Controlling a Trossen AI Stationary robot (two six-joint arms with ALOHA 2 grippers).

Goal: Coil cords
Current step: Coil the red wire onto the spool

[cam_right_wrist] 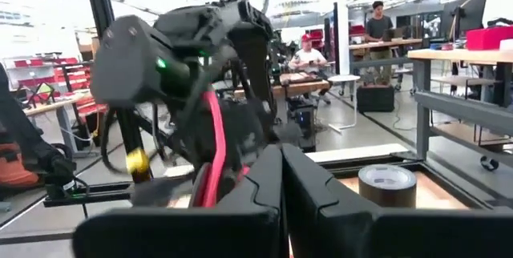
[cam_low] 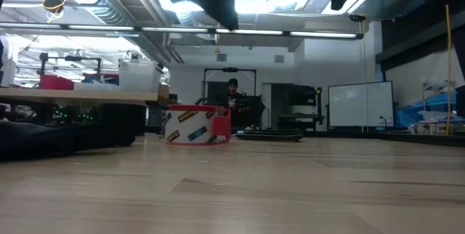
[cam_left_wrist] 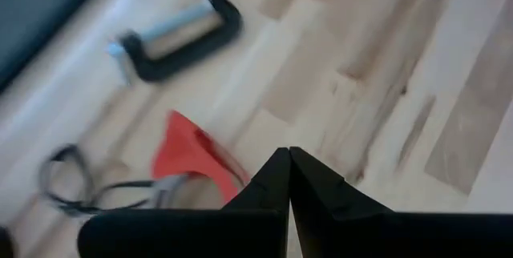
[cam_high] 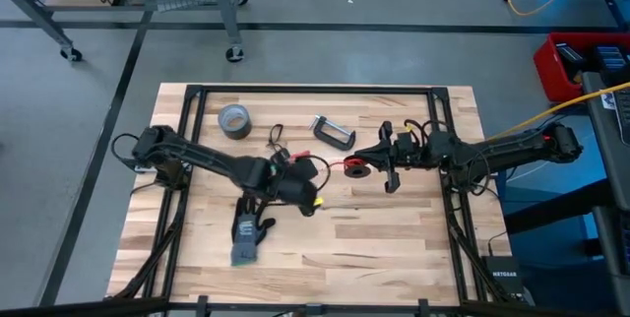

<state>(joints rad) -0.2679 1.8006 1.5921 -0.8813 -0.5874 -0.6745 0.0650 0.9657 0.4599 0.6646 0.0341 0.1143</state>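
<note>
My left gripper is shut, and the red cord's loose end point(cam_right_wrist: 212, 99) sticks up clear of it. Next, my left gripper swings back to the spool point(cam_high: 356, 167) and open around the cord's loose end.
The red cord point(cam_high: 352, 169) is wound on a black spool at my right gripper point(cam_high: 362, 164), which is raised over the table's middle and shut on it. A short loose end of it point(cam_high: 331, 165) sticks out left, free of my left gripper point(cam_high: 315, 167), which is also shut. In the left wrist view the red-edged tape ring is on the table beyond the shut fingers point(cam_left_wrist: 288, 162). In the right wrist view the cord point(cam_right_wrist: 211, 146) rises past my right gripper point(cam_right_wrist: 280, 162) toward the left arm. The black cord point(cam_high: 276, 142) lies looped on the table, untouched, at the far side of the left arm. My left gripper is shut and empty point(cam_left_wrist: 234, 184). Its fingers slant down toward the far right, and they touch nothing. The cord is clear of the table here. My right gripper holds the spool of red cord point(cam_right_wrist: 204, 190) with its fingers about level, coming from the table's right. Its own fingers hide the pinch. The cord is lifted clear of the table.
A grey tape roll point(cam_high: 234, 120) and a C-clamp point(cam_high: 333, 132) lie toward the far edge. A dark glove point(cam_high: 251, 233) lies near the front left. The low view shows a red-edged tape ring point(cam_low: 196, 125) standing on the table. People sit in the room beyond.
</note>
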